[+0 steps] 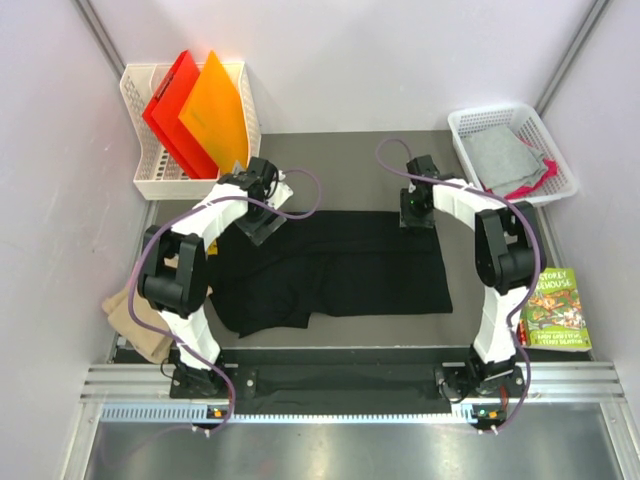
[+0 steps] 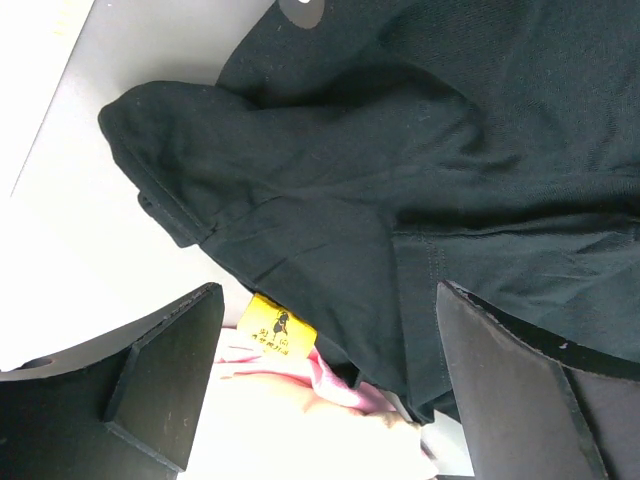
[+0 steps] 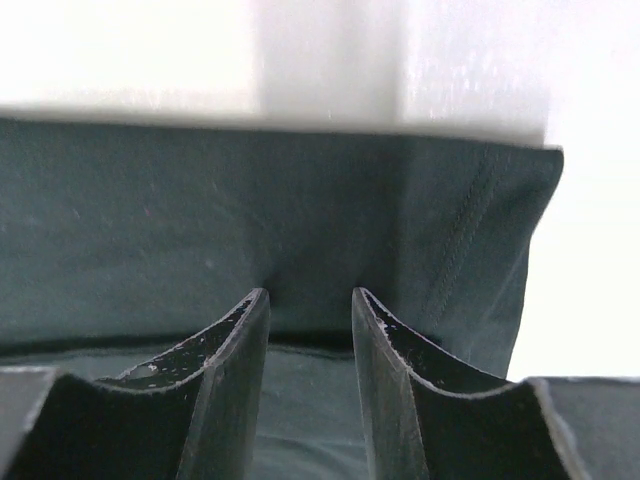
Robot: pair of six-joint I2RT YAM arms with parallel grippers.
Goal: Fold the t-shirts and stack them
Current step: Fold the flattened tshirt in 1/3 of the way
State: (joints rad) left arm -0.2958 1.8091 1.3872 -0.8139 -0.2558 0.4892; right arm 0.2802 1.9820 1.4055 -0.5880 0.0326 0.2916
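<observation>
My right gripper should move back along the upper layer's hem (image 3: 465,237), because it slants short of the lower layer's edge, and then pinch the black t-shirt's far corner (image 3: 543,165).
A black t-shirt (image 1: 350,270) lies spread across the middle of the dark mat. My left gripper (image 1: 262,222) hovers over its far left corner, jaws wide open with nothing between them. In the left wrist view, my left gripper (image 2: 330,295) is above bunched black t-shirt (image 2: 420,150), a yellow label (image 2: 277,327) and a bit of pink cloth (image 2: 345,385). My right gripper (image 1: 415,212) is down on the shirt's far right edge. In the right wrist view, my right gripper (image 3: 310,295) has its fingers a narrow gap apart, astride a ridge of black t-shirt (image 3: 200,220).
A tan t-shirt (image 1: 128,318) lies crumpled at the left by the left arm. A white basket (image 1: 140,185) at the back left holds a red folder (image 1: 172,110) and an orange folder (image 1: 215,110). Another basket (image 1: 490,112) at the back right holds grey cloth (image 1: 497,155) and pink cloth (image 1: 530,180). A picture book (image 1: 555,310) lies at the right.
</observation>
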